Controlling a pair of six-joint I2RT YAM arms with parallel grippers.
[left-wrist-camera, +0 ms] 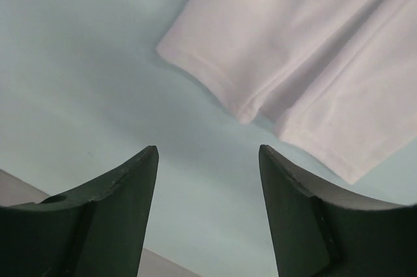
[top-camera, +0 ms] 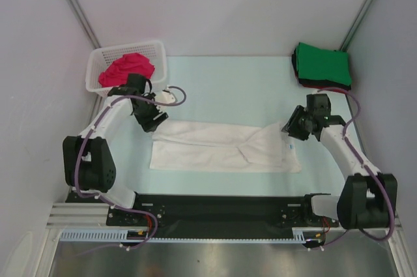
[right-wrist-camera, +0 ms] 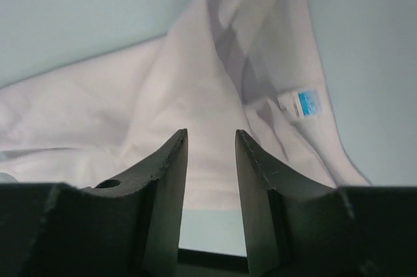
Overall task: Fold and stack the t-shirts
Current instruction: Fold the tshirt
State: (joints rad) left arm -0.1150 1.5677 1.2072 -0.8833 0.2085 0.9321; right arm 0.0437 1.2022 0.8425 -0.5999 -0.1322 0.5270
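Note:
The white t-shirt's far edge [top-camera: 259, 127] droops toward its rumpled end, so my left gripper should grab the t-shirt's hemmed corner [left-wrist-camera: 164, 49] and help my right gripper pull that edge straight.
A white t-shirt [top-camera: 221, 146] lies folded into a long strip across the middle of the table. My left gripper [top-camera: 151, 119] is open and empty, just off the shirt's far left corner; the left wrist view shows that hemmed corner [left-wrist-camera: 306, 62] ahead of my left gripper [left-wrist-camera: 208, 153]. My right gripper [top-camera: 291, 127] hovers over the shirt's right end, open, with nothing between its fingers; the right wrist view shows rumpled white cloth [right-wrist-camera: 195, 81] with a small blue tag [right-wrist-camera: 301, 103] beyond my right gripper [right-wrist-camera: 212, 135]. A magenta-red shirt [top-camera: 127, 70] lies in the basket. A green shirt [top-camera: 322, 62] tops a folded stack.
The white lattice basket [top-camera: 154, 47] stands at the back left. The folded stack sits at the back right corner, with dark and red layers [top-camera: 324, 84] under the green. Grey walls close in left, right and behind.

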